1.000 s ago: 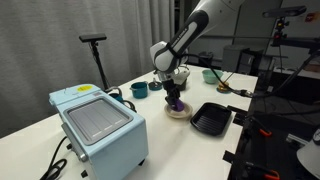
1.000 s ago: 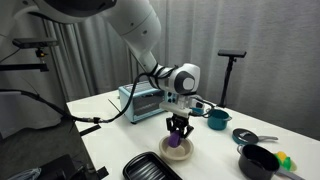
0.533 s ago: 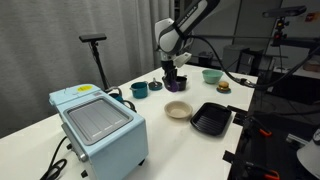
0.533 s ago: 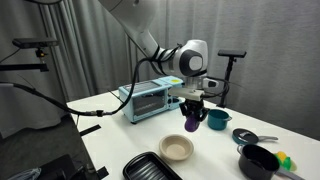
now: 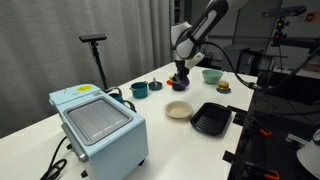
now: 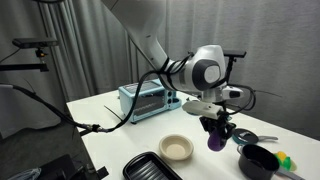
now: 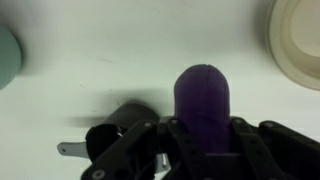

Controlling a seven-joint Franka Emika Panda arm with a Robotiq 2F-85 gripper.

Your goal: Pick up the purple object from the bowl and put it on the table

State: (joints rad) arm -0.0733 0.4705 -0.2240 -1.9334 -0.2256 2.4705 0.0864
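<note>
The purple object (image 6: 216, 140) is clear of the cream bowl. My gripper should keep going toward the open table (image 5: 203, 90) next to the burger-like item, then lower the object and let go of it there.
My gripper (image 5: 180, 72) is shut on the purple object (image 5: 180, 81), a dark purple lump, and holds it in the air above the white table (image 5: 150, 112). The cream bowl (image 5: 178, 110) stands empty on the table, nearer the camera than the gripper. In the other exterior view the gripper (image 6: 215, 127) hangs with the purple object (image 6: 215, 141) to the right of the cream bowl (image 6: 177, 149). In the wrist view the purple object (image 7: 203, 92) sticks out between the black fingers (image 7: 150, 140), and the cream bowl's rim (image 7: 298, 40) shows at the top right.
A black grill tray (image 5: 211, 118) lies beside the cream bowl. A teal-green bowl (image 5: 212, 75) and a small burger-like item (image 5: 223, 87) stand behind. A blue toaster oven (image 5: 98, 125), a teal cup (image 5: 139, 90) and a dark bowl (image 5: 156, 86) stand to the left. A dark pot (image 6: 258, 160) stands near the gripper.
The gripper has lifted the purple object out of the cream bowl, carried it up and away sideways, and still holds it raised above the table; the bowl is left empty.
</note>
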